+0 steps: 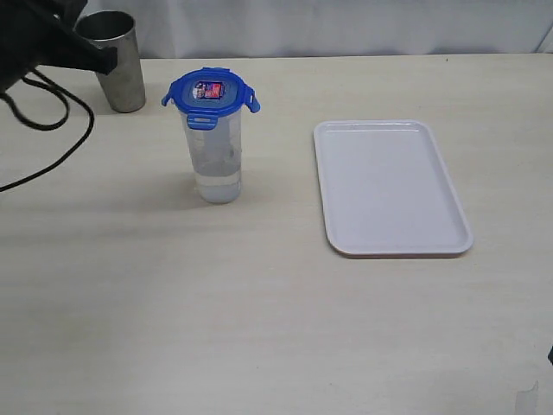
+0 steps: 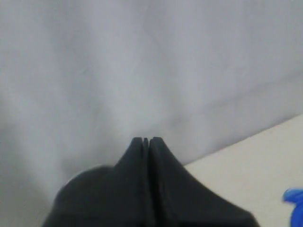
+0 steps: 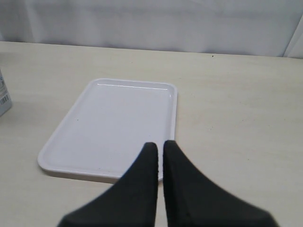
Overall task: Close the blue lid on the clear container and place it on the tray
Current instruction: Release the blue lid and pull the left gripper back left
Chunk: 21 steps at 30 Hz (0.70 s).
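My left gripper is pointing at the white curtain, high by the grey steel cup (image 1: pixel 126 76), so it should move down next to the blue lid's nearest side flap (image 1: pixel 170 92).
The blue lid (image 1: pixel 210 95) sits on top of the clear container (image 1: pixel 216 164), which stands upright on the table left of centre; the lid's side flaps stick outward. The white tray (image 1: pixel 389 186) lies flat to the right with nothing on it. My left gripper (image 2: pixel 146 140) is shut on nothing, raised near the back left and facing the white backdrop, with a sliver of the blue lid (image 2: pixel 294 197) at the view's edge. My right gripper (image 3: pixel 159 145) is shut and empty, hovering nearer than the tray (image 3: pixel 113 113) and to its right. An edge of the container (image 3: pixel 4 97) shows beside it.
A grey steel cup (image 1: pixel 118 60) stands at the back left, right next to my left arm (image 1: pixel 47 39). Black cables (image 1: pixel 52 121) loop over the table's left side. A white curtain closes off the back edge.
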Each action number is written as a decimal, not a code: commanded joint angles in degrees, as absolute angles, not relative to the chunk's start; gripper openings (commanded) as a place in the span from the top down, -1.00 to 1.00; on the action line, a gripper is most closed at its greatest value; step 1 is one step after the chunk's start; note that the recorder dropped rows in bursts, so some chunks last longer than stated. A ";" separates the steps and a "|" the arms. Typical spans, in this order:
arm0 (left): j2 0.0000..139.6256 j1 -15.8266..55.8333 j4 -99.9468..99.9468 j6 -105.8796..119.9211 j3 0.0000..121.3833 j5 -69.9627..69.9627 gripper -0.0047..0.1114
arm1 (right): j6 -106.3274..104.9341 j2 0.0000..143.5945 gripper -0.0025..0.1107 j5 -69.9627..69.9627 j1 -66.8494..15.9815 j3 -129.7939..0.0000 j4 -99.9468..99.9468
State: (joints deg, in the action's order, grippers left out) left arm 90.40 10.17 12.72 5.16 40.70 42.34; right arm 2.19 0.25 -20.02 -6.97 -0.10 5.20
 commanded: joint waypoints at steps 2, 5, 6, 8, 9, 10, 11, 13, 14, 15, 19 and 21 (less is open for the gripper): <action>92.80 -3.02 62.06 -29.13 45.66 62.49 0.92 | 2.26 0.00 0.88 -19.85 -6.65 0.00 5.40; 93.93 -5.41 75.48 -32.38 47.00 55.78 0.92 | 2.13 0.00 0.88 -19.73 -6.65 0.00 7.59; 95.42 -5.30 75.94 -31.79 47.00 54.99 0.92 | 2.13 0.00 0.88 -19.65 -6.65 0.00 10.16; 98.42 -5.30 75.52 -30.93 47.00 58.97 0.92 | 2.13 0.00 0.88 -18.77 -6.65 0.00 12.16; 99.47 -5.30 74.63 -30.36 47.00 59.34 0.92 | 2.13 0.00 0.88 -17.59 -6.65 0.00 15.42; 101.34 -5.30 72.70 -29.31 47.00 59.75 0.92 | 2.13 0.00 0.88 -15.69 -6.65 0.00 23.75; 103.21 -5.30 70.77 -28.06 47.00 60.46 0.92 | 2.13 0.00 0.88 -14.07 -6.65 0.00 28.46; 105.06 -5.30 69.15 -26.31 47.00 62.97 0.92 | 2.34 0.00 0.88 -7.52 -6.65 0.00 28.50; 105.53 -5.30 69.15 -25.88 47.10 64.30 0.92 | 2.34 0.00 0.88 -4.57 -6.76 0.00 26.48; 106.00 -5.30 68.53 -24.59 47.10 66.23 0.92 | 2.34 0.00 0.88 -0.80 -6.76 0.00 22.94; 106.37 -5.30 66.25 -23.62 47.10 66.26 0.92 | 3.58 0.00 0.88 12.50 -6.76 0.00 8.08; 106.37 -5.30 66.10 -22.89 47.10 66.26 0.92 | 7.63 0.00 0.88 18.11 -6.76 0.00 0.82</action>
State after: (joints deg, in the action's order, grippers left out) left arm 106.22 -5.27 67.54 -23.72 46.79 65.51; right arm 3.57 0.25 9.15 -6.97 -0.10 10.41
